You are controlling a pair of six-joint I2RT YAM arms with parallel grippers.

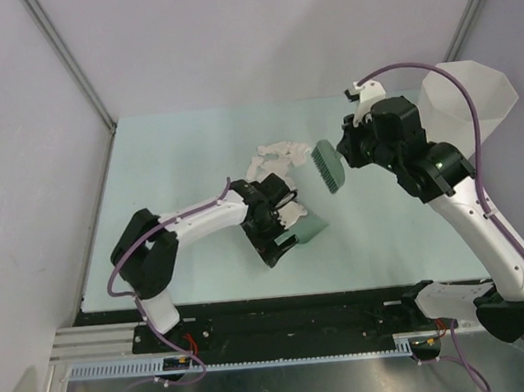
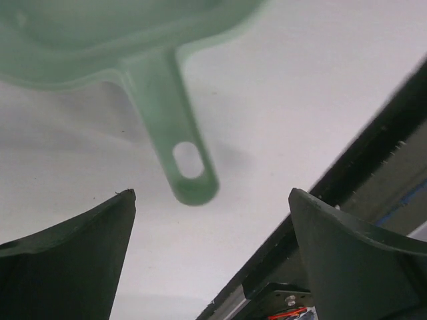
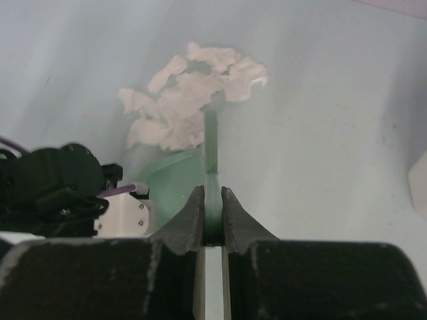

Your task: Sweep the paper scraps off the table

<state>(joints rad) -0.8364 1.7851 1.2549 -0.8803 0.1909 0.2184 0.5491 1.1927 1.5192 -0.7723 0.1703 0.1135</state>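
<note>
My left gripper is at the dustpan, far from the bin (image 1: pixel 465 107), so my right gripper should pass the brush (image 1: pixel 327 165) to my left gripper and take the dustpan.
Several white paper scraps (image 1: pixel 275 154) lie in a loose pile on the mint table (image 1: pixel 176 158); the pile also shows in the right wrist view (image 3: pixel 193 100). My right gripper (image 1: pixel 346 156) is shut on the handle of a green brush (image 1: pixel 326 166), held just right of the pile; the handle (image 3: pixel 212 200) sits between the closed fingers. A green dustpan (image 1: pixel 307 227) rests on the table near the pile. My left gripper (image 1: pixel 279 236) is open at the dustpan. Its handle (image 2: pixel 180 153) lies ahead of the spread fingers (image 2: pixel 87 253), not gripped.
A tall white faceted bin (image 1: pixel 469 100) stands at the far right of the table. Grey walls surround the table. A black rail (image 1: pixel 281 309) runs along the near edge and shows close by in the left wrist view (image 2: pixel 360 180).
</note>
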